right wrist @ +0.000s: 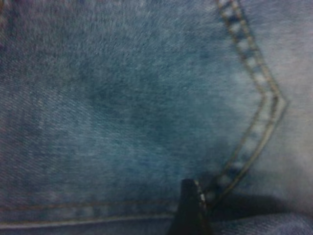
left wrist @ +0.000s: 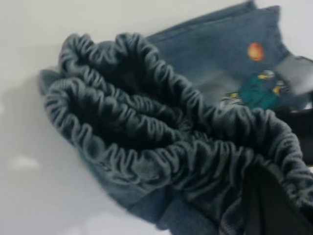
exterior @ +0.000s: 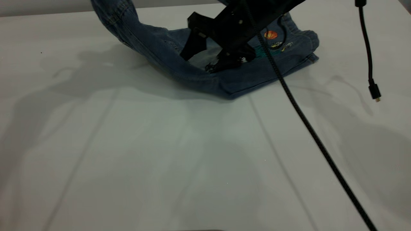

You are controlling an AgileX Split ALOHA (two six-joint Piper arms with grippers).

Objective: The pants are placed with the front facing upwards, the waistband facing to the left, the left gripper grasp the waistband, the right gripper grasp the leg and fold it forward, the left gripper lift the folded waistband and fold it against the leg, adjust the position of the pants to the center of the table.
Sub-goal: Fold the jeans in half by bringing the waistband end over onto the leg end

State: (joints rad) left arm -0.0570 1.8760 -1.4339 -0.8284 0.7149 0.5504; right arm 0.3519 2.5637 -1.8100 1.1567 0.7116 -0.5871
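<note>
Next, I lift my right gripper clear, now on the leg of the pants where the fold must land, before my left gripper folds the waistband over.
The blue denim pants lie at the far middle of the white table. Their waistband end rises off the table and leaves the exterior view at the top left. In the left wrist view the gathered waistband bunches up close, and my left gripper is shut on it. My right gripper stands open on the flat part of the pants, its fingers apart and touching the denim. The leg with the cartoon print lies beyond it. One fingertip rests on denim beside tan stitching.
A thick braided cable runs from the right arm across the table to the near right corner. A thinner cable with a plug hangs at the right. Bare white tabletop stretches in front of the pants.
</note>
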